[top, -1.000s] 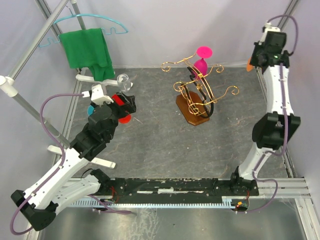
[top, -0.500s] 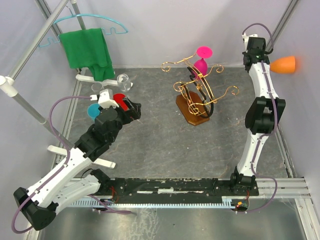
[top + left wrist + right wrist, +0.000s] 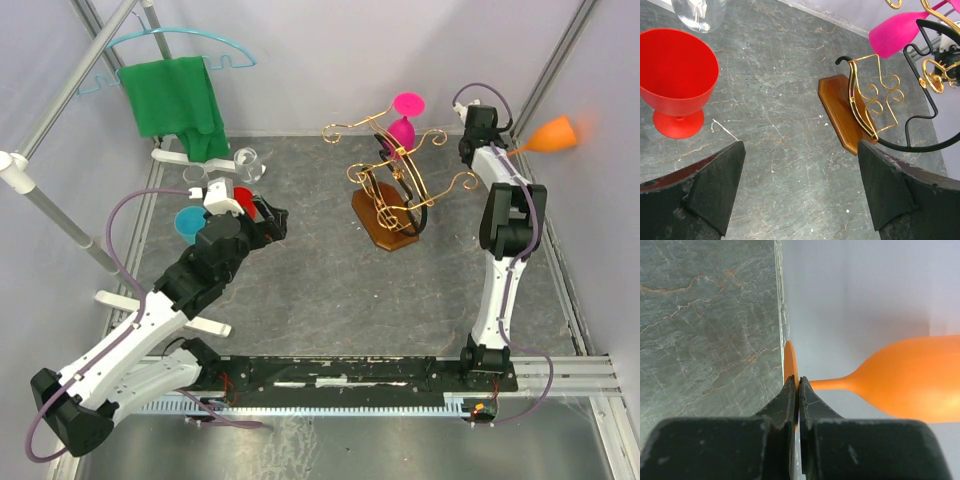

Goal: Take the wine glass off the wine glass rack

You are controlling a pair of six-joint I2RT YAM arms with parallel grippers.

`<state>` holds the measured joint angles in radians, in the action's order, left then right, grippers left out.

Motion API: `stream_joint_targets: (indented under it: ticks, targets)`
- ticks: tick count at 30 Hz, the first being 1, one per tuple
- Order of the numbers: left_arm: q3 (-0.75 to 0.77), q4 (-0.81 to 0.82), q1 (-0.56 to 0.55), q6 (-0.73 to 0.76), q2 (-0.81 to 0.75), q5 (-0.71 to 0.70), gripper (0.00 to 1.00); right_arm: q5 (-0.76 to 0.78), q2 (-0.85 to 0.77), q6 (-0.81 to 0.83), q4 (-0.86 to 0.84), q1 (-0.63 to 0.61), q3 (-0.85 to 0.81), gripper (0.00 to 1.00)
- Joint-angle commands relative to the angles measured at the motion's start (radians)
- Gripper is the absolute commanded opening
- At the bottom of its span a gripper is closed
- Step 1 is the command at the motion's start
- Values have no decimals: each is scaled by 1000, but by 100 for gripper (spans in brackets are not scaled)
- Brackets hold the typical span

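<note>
The glass's foot (image 3: pixel 790 360) faces the table (image 3: pixel 752 370), and its bowl points away from the wine glass rack. My right gripper keeps lowering the orange wine glass until its foot touches the table.
The wine glass rack (image 3: pixel 395 190) of gold wire stands on its brown wooden base (image 3: pixel 383 228) at the table's back centre; it also shows in the left wrist view (image 3: pixel 872 102). A pink wine glass (image 3: pixel 404 125) hangs upside down in it, also seen in the left wrist view (image 3: pixel 892 35). My right gripper (image 3: pixel 503 151) is to the right of the rack, shut on the foot of an orange wine glass (image 3: pixel 553 135) held sideways off the rack. In the right wrist view the gripper (image 3: pixel 798 382) pinches that foot and the bowl (image 3: pixel 912 382) points right. My left gripper (image 3: pixel 275 222) is open and empty (image 3: pixel 800 150).
A red glass (image 3: pixel 240 196) (image 3: pixel 677 85), a blue glass (image 3: pixel 187 222) and a clear glass (image 3: pixel 247 160) stand at the left near my left gripper. A green cloth (image 3: pixel 178 100) hangs on a turquoise hanger. Metal poles (image 3: pixel 60 210) run along the left side.
My right wrist has swung left and down toward the rack's right side, carrying the orange glass, whose bowl now points right. My left gripper has shifted slightly right.
</note>
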<state>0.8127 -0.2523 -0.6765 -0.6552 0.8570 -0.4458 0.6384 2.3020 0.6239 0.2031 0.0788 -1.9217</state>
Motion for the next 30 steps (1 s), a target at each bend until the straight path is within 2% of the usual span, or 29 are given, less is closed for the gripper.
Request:
stream_joint_targets:
  ticks: [1, 17, 24, 30]
  targets:
    - [0, 47, -3, -4, -5, 26, 99, 88, 52, 92, -199, -6, 32, 1]
    - [-12, 35, -3, -7, -33, 47, 99, 191, 149, 313, -549, -49, 214, 1]
    - [-20, 21, -4, -12, -59, 46, 99, 182, 171, 419, -619, -88, 267, 1]
    - [-23, 1, -3, -10, -85, 41, 99, 173, 192, 470, -604, -115, 279, 1]
